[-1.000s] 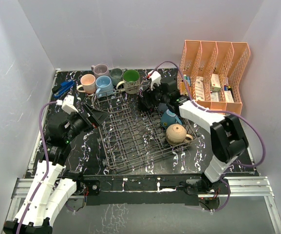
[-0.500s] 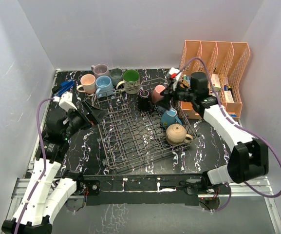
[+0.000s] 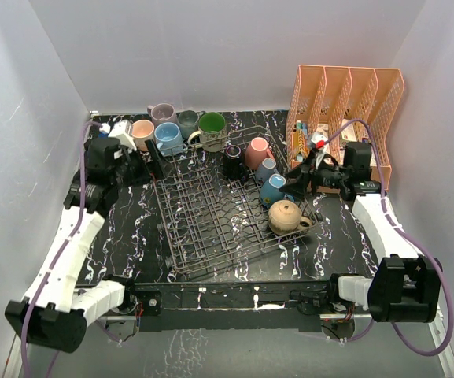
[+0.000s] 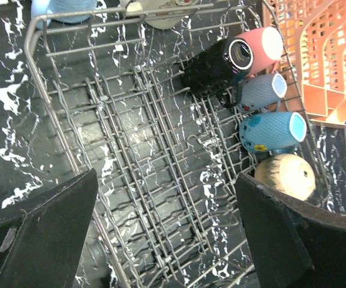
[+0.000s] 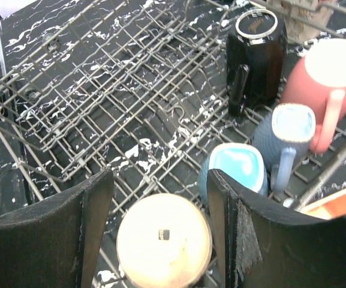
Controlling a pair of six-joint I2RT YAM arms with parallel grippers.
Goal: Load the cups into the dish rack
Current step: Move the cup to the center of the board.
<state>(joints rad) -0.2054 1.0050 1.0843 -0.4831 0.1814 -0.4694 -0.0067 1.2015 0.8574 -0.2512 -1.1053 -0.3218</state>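
My open left gripper should keep moving toward the cup's rim [image 3: 149,124] until the fingers straddle it, then close, as the peach cup [image 3: 142,132] stands with its opening up at the end of the row.
The dark wire dish rack [image 3: 203,228] lies mid-table. Along its right side lie a black cup [image 3: 231,162], a pink cup [image 3: 256,152], a grey-blue cup [image 3: 266,169], a teal cup [image 3: 274,189] and a tan cup [image 3: 286,215]. Behind the rack on the table stand peach [image 3: 142,131], mauve [image 3: 162,113], light blue [image 3: 167,138], grey [image 3: 187,122] and cream, green-lined [image 3: 211,130] cups. My left gripper [image 3: 149,161] is open and empty at the rack's far left corner. My right gripper [image 3: 296,183] is open and empty beside the teal cup, above the tan cup [image 5: 164,240].
The orange mesh organizer [image 3: 345,102] stands at the back right, just behind my right arm. White walls close in the left, back and right. The rack's left and middle rows [image 4: 131,138] hold no cups.
My right gripper has left the black cup in the rack and drawn back to the right. My left arm has swung toward the rack's far left corner.
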